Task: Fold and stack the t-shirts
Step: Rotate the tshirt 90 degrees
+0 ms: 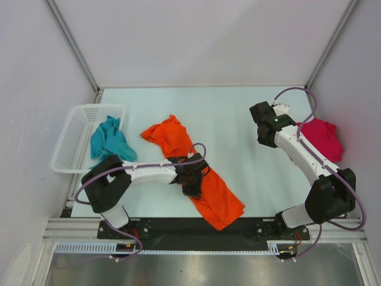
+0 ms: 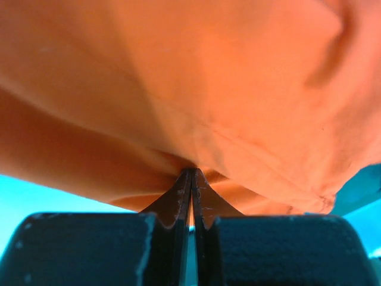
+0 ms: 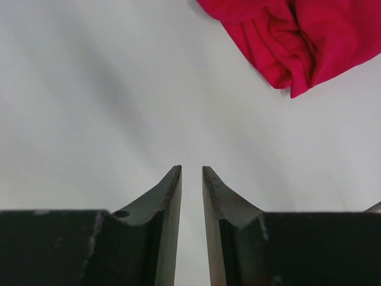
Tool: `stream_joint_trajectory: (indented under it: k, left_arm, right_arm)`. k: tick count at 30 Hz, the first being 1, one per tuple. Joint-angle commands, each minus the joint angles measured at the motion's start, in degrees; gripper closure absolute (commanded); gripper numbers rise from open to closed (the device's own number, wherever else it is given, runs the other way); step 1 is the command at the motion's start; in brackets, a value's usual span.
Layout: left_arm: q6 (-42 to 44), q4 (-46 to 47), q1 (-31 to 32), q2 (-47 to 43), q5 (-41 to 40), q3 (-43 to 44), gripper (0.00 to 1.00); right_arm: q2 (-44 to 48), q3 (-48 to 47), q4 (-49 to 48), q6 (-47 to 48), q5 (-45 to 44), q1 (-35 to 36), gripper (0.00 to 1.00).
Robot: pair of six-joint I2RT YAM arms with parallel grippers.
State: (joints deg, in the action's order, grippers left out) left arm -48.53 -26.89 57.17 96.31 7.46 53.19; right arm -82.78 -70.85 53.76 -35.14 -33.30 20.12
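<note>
I should back my left gripper off and pull the orange t-shirt's far end (image 1: pixel 171 124) away with my right gripper, because the orange t-shirt's near end (image 1: pixel 221 222) lies over the black bar.
An orange t-shirt (image 1: pixel 218 198) lies crumpled in a long diagonal strip on the table, from centre-left down toward the near edge. My left gripper (image 1: pixel 191 182) sits at its middle, shut on a pinch of the orange cloth (image 2: pixel 238 89), which fills the left wrist view above the pinching left gripper (image 2: pixel 192 171). A teal t-shirt (image 1: pixel 108 140) hangs bunched over the basket's right side. A crimson t-shirt (image 1: pixel 324 137) lies in a heap at the far right (image 3: pixel 297 42). My right gripper (image 1: pixel 262 127) hovers left of it, jaws (image 3: pixel 191 170) narrowly open with nothing between them.
A white mesh basket (image 1: pixel 66 149) stands at the table's left edge. The pale table (image 1: pixel 238 155) is enclosed by white walls on three sides. A black mounting rail (image 1: pixel 190 229) runs along the near edge under the orange shirt's end.
</note>
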Motion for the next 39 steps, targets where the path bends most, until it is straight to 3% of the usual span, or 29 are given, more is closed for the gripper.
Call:
stream_joint_trajectory:
  k: [1,10,16,30,39]
  left_arm:
    - [-1.6,-8.3,0.9,-4.4,0.0,-4.1,0.92]
    - [1.7,-14.3,0.8,-2.9,-3.3,10.1,0.92]
    - [2.0,-15.9,1.0,-3.9,-4.0,14.7,0.92]
    - [1.5,-3.3,5.5,6.5,0.0,8.5,0.94]
    - [0.6,-3.3,6.8,3.0,5.7,0.8,0.94]
  right_arm:
    - [2.1,-1.3,0.7,-0.8,-0.1,-0.2,0.74]
    - [0.5,-2.3,1.3,-1.2,-0.1,0.6,0.74]
    - [-1.1,-3.1,1.4,-0.5,-1.1,0.3,0.73]
    - [-2.5,-8.2,1.6,2.3,-2.3,-0.6,0.73]
    - [-3.4,-10.1,0.7,3.3,-1.7,-1.8,0.73]
